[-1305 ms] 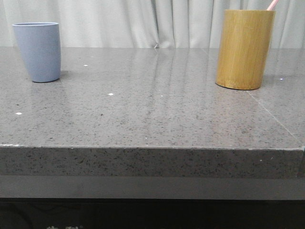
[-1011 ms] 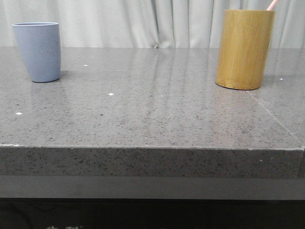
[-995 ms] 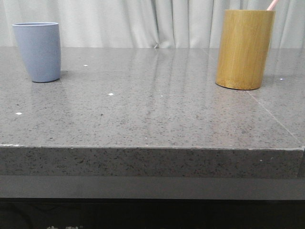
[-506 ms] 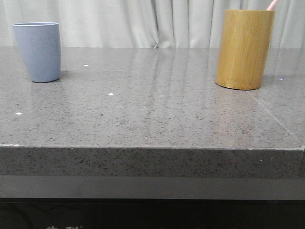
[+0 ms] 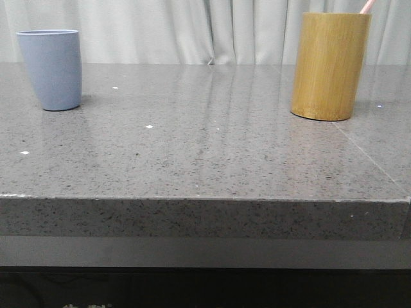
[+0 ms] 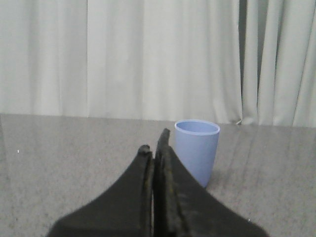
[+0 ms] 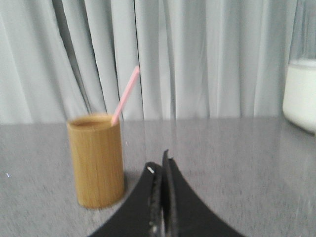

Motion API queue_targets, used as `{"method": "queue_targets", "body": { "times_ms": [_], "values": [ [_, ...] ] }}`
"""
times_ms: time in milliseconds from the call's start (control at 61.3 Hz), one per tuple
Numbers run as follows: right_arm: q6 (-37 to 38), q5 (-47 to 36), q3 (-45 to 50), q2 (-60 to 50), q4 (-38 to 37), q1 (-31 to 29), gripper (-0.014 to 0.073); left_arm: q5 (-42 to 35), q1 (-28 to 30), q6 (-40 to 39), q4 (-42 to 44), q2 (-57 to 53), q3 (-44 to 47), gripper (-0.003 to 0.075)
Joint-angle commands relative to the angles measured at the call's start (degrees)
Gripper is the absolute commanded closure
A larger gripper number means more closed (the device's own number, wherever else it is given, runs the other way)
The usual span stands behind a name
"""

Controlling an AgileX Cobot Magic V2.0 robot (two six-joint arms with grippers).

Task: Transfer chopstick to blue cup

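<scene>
The blue cup (image 5: 55, 74) is a long way from the chopstick's holder, so the robot's left gripper should first grab the cup from above and bring it toward the holder.
The blue cup (image 5: 51, 68) stands upright at the far left of the grey stone table (image 5: 205, 154). It also shows in the left wrist view (image 6: 197, 150), just beyond my left gripper (image 6: 154, 143), which is shut and empty. A pale pink chopstick (image 5: 367, 6) sticks out of the tall bamboo cup (image 5: 329, 66) at the far right. In the right wrist view the chopstick (image 7: 125, 95) leans out of the bamboo cup (image 7: 96, 159). My right gripper (image 7: 160, 163) is shut and empty, short of the bamboo cup and beside it. Neither gripper shows in the front view.
A white curtain (image 5: 192, 29) hangs behind the table. A white rounded object (image 7: 300, 96) stands at the edge of the right wrist view. The table's front edge (image 5: 205, 200) runs across the front view.
</scene>
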Motion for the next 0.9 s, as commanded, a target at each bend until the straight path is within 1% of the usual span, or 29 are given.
{"method": "queue_targets", "body": {
  "times_ms": [0,114,212,326,391,457,522,881],
  "values": [
    [-0.1,1.2,-8.3,2.8,-1.4,0.0,0.0661,1.2,0.0,-0.3,-0.6,2.7,-8.2,0.0739],
    [-0.2,6.3,-16.2,7.6,-3.2,0.0,0.0661,7.5,0.0,-0.3,-0.6,8.2,-17.9,0.0739],
    [-0.2,11.4,-23.0,12.5,-3.2,0.0,0.0661,13.6,0.0,-0.3,-0.6,14.0,-25.5,0.0739],
    [-0.2,18.0,-29.0,18.3,-3.2,0.0,0.0661,19.4,0.0,-0.3,-0.6,20.0,-31.9,0.0739],
    [-0.2,21.7,-31.5,21.6,-3.2,0.0,0.0661,20.8,0.0,-0.3,-0.6,22.9,-34.2,0.0739],
    [-0.2,24.6,-32.8,24.4,-3.2,0.0,0.0661,20.8,0.0,-0.3,-1.0,25.1,-34.6,0.0739],
    [-0.2,25.6,-32.8,26.6,-3.2,0.0,0.0661,20.8,0.0,-0.3,-1.1,26.8,-34.5,0.0739],
    [-0.3,27.9,-32.8,34.7,-2.5,0.1,0.0652,20.8,0.0,-0.3,-1.3,32.7,-32.0,0.0738]
  ]
}}
